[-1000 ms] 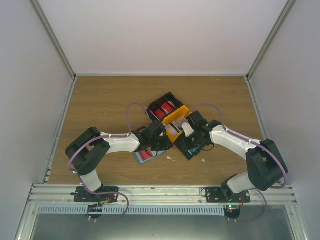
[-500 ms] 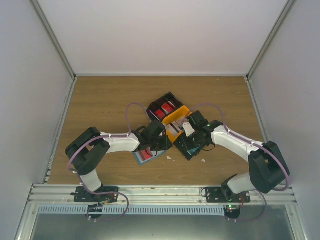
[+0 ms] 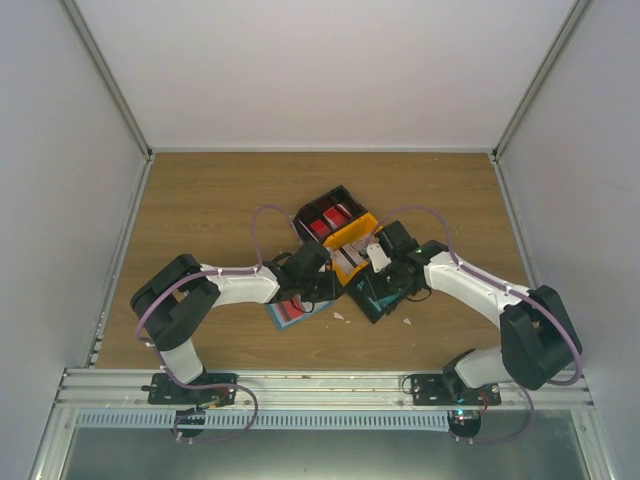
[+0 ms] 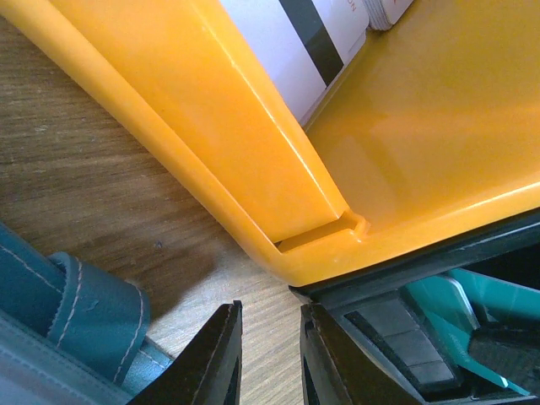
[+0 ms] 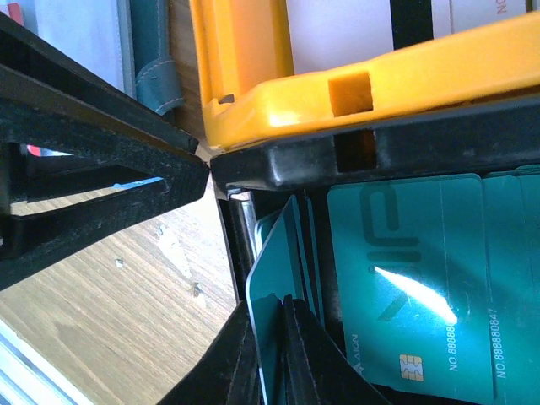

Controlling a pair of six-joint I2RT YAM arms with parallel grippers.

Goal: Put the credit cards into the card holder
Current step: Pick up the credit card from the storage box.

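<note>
The card holder point(image 3: 290, 313) is next to my left gripper and my right gripper is pinching the teal card point(image 5: 275, 274), so next my left gripper takes the card and puts it in.
My right gripper point(image 5: 283, 305) is shut on the edge of a teal card point(image 5: 274, 253) that stands tilted in a black tray point(image 3: 372, 297); more teal cards point(image 5: 405, 270) lie flat in that tray. My left gripper point(image 4: 268, 354) is slightly open and empty, low over the wood at the corner of a yellow tray point(image 4: 253, 152) that holds a white card with a dark stripe point(image 4: 291, 38). The teal-blue card holder point(image 3: 293, 313) lies open under the left wrist; its edge shows in the left wrist view point(image 4: 80, 312). Red cards point(image 3: 322, 224) lie in a farther black tray.
The yellow tray point(image 3: 352, 245) sits between the two black trays, all touching. The left gripper's fingers point(image 5: 110, 177) reach almost to the near black tray's corner. Small white scraps point(image 3: 406, 322) lie on the wood. Grey walls enclose the table.
The right arm's elbow has swung slightly outward and its wrist has shifted a little right over the near black tray. The left arm has not moved.
</note>
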